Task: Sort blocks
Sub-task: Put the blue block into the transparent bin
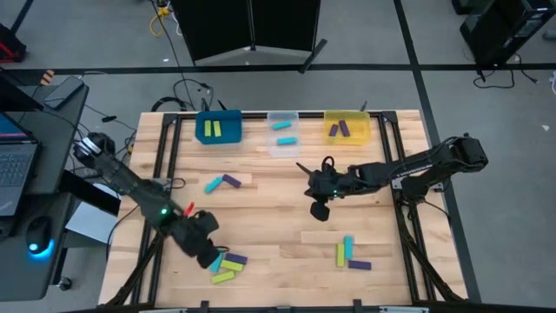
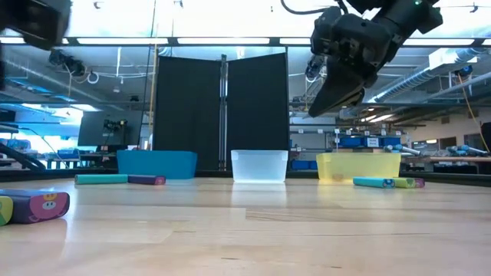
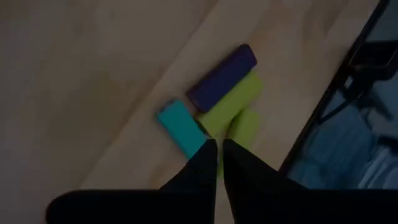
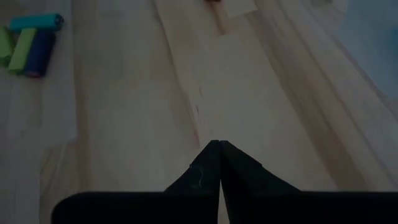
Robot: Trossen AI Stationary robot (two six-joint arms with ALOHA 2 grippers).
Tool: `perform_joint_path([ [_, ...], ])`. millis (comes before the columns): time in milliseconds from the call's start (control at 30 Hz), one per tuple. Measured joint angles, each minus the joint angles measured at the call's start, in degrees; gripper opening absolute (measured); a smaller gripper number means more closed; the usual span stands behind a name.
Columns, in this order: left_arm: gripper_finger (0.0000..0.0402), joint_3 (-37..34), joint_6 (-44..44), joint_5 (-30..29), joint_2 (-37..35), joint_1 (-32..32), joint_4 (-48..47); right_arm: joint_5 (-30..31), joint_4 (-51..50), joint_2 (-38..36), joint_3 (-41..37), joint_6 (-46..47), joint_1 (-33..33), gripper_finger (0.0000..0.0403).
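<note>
The cyan block [image 3: 182, 127] has its side against the lime green blocks' ends [image 3: 207, 126], so my left gripper should first pull the cyan block away from the group and then grasp it across.
A cyan block [image 3: 180, 127], a purple block [image 3: 224, 78] and two lime green blocks [image 3: 231, 115] lie together flat on the table near its front left [image 1: 228, 265]. My left gripper [image 3: 219, 152] hovers over them, shut and empty; it also shows in the high view [image 1: 208, 252]. My right gripper [image 1: 320, 209] is shut and empty, high above the table's middle; it also shows in the low view [image 2: 322, 103]. Another cyan and purple pair [image 1: 221, 183] lies left of centre. A lime, cyan and purple group [image 1: 349, 254] lies at the front right.
At the far edge stand a blue bin [image 1: 217, 128] with lime blocks, a clear bin [image 1: 282, 132] with cyan blocks and a yellow bin [image 1: 347, 126] with purple blocks. A dark frame [image 1: 404, 200] runs along the table's sides. The middle of the table is bare wood.
</note>
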Motion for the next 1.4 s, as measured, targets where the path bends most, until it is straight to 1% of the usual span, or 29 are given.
perform_joint_path([
  [133,0.0053,0.0,-6.9,-2.3,2.4,-5.4,1.6,2.7,0.0,0.0,0.0,-0.5,1.4,0.0011],
  [233,0.005,0.0,-9.7,-2.5,6.7,-7.1,1.8,3.2,0.0,0.0,0.0,-0.4,2.1,0.0009],
  [367,0.0031,-0.1,-9.8,-2.2,12.7,-7.7,2.3,3.2,0.1,0.0,0.0,-0.4,2.4,0.0015],
  [500,0.0009,-0.1,-6.8,-2.2,16.6,-7.7,4.4,3.2,0.1,0.0,0.0,-0.4,2.4,0.0013],
  [667,0.0007,-0.5,-5.5,-1.4,19.1,-7.3,9.0,3.2,-0.3,0.0,0.0,-1.9,1.9,0.0011],
  [900,0.0008,-0.4,-5.4,-1.3,19.9,-6.6,9.0,3.3,-0.3,0.0,0.0,-2.5,1.4,0.0012],
  [1033,0.0008,-0.4,-3.8,-1.0,19.8,-5.9,9.4,3.3,-0.3,0.0,0.0,-2.6,1.4,0.0011],
  [1300,0.0008,1.1,-2.5,-3.0,16.8,-5.4,2.7,3.3,-0.3,0.0,0.0,-2.5,1.4,0.0012],
  [1400,0.0008,1.7,-0.2,-3.4,16.8,-5.4,4.1,3.3,-0.3,0.0,0.0,-2.1,1.4,0.0012],
])
